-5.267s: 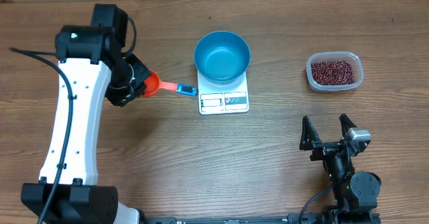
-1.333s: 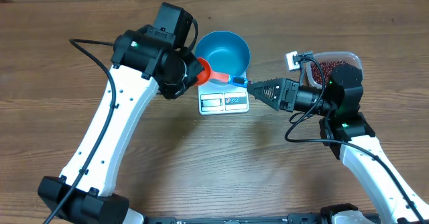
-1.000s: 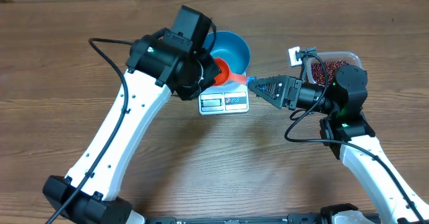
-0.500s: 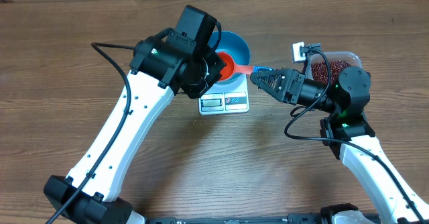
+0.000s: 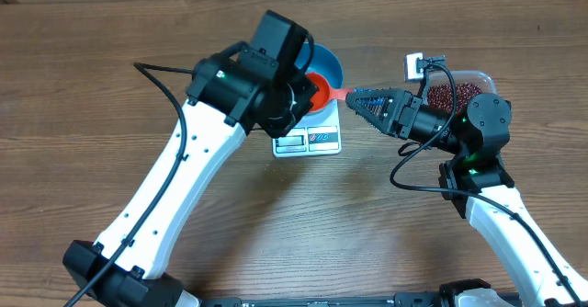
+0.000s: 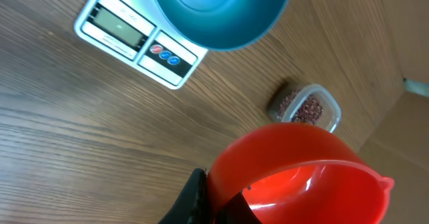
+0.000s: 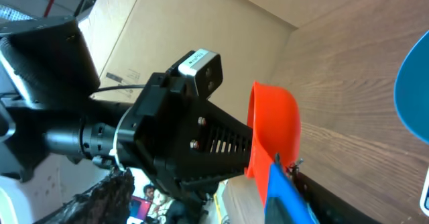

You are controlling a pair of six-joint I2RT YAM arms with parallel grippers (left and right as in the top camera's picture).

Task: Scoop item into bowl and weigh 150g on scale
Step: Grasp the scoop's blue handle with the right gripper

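Observation:
My left gripper should open and leave the handle to my right gripper before the beans are scooped, because my left gripper is holding the red scoop by the scoop's rim.
The blue bowl stands on the white scale. My left gripper is shut on the rim of a red scoop and holds it above the bowl. The scoop is empty in the left wrist view. Its blue handle points right into my right gripper. The handle lies against one black finger; the other finger is well apart from it, so those jaws have not yet closed on it. The item, small red-brown beans, fills a clear tub.
The bean tub stands at the back right, partly behind my right arm. From the left wrist view I see the bowl, the scale's display and the tub below. Bare wooden table lies in front.
My left arm has carried the scoop rightwards, from the bowl's left side to above the bowl. My right gripper has risen to meet the handle's end.

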